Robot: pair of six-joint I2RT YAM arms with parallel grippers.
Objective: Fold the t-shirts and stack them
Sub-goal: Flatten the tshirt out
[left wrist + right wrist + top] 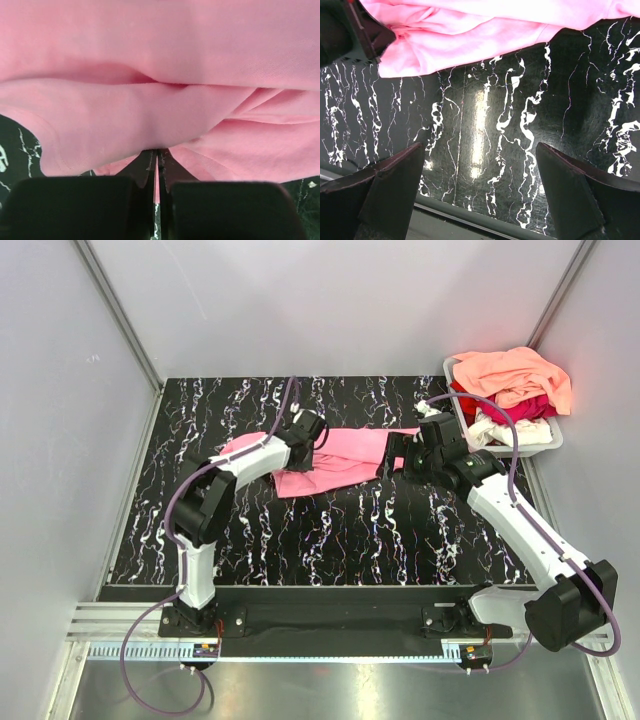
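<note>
The pink t-shirt (350,452) is lying crumpled between the robot's grippers, so the left gripper should pull its fold of the t-shirt away while the right gripper grabs the t-shirt's near edge (372,479), before the robot folds.
The bubblegum pink t-shirt (345,455) lies crumpled and stretched sideways on the black marbled table (330,530). My left gripper (304,462) is over its left part. In the left wrist view the gripper (158,155) is shut on a fold of the pink t-shirt (165,100), with a thin strip of cloth between the jaws. My right gripper (392,455) is at the shirt's right end. In the right wrist view the gripper (480,155) is wide open and empty above bare table, with the pink t-shirt (485,30) beyond its fingertips.
A grey tub (548,440) at the back right holds a peach-orange tee (515,375), a crimson one (525,405) and a white one (498,427). White walls enclose the table. The left gripper shows at the top left of the right wrist view (355,30).
</note>
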